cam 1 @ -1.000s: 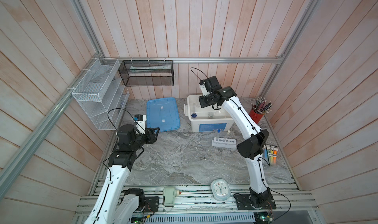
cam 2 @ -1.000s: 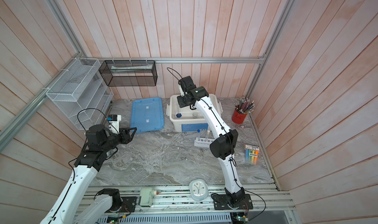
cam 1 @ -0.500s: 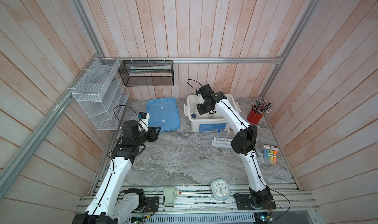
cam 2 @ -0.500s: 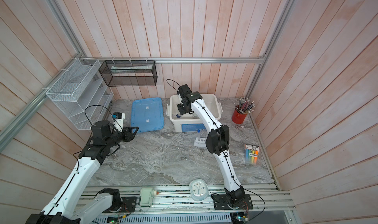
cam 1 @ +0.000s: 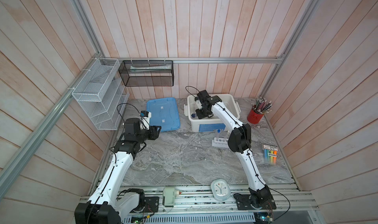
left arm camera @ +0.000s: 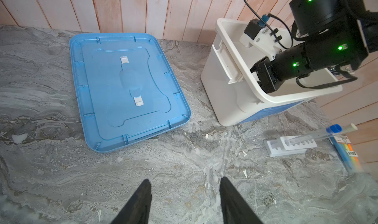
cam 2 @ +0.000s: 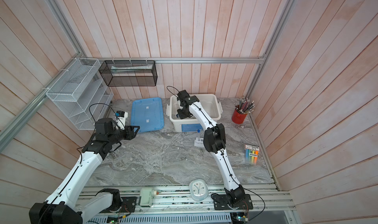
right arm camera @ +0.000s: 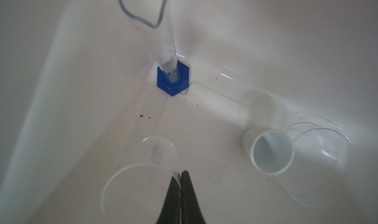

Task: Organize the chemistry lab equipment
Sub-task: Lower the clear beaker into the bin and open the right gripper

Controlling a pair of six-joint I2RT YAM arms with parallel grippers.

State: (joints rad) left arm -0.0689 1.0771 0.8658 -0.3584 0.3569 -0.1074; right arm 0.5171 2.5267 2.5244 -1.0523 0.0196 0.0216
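The vessel in the robot's right gripper (right arm camera: 135, 182) hangs upright, free of the blue-based cylinder, so the robot should keep lowering it until it stands on the bin's bottom (right arm camera: 156, 152).
My right gripper (right arm camera: 180, 175) is down inside the white bin (right arm camera: 61, 69), shut on the rim of a clear round glass vessel (right arm camera: 141, 169). A blue-based clear cylinder (right arm camera: 173, 80) stands in the bin's corner. A small white bowl (right arm camera: 270, 151) lies beside a second clear vessel (right arm camera: 323, 151). In both top views the right gripper (cam 1: 201, 113) (cam 2: 183, 113) reaches into the bin (cam 1: 233, 102) (cam 2: 216, 102). The white rack (cam 1: 219, 143) (cam 2: 198, 143) (left arm camera: 286, 146) stands in front of the bin and holds a blue-capped tube (left arm camera: 333, 129) and a white-capped tube (left arm camera: 353, 126). My left gripper (left arm camera: 185, 186) (cam 1: 157, 131) hangs open and empty over bare table.
A blue lid (cam 1: 163, 114) (left arm camera: 126, 90) lies flat left of the bin. A red cup of pencils (cam 1: 255, 116) stands at the back right, with a highlighter pack (cam 1: 271, 154) nearer the front. An oval clock (cam 1: 220, 189) sits at the front edge. Wire shelves (cam 1: 98, 94) hang on the left wall.
The right gripper has come down from above the bin's rear into the bin. The left arm has shifted a little toward the blue lid, still open.
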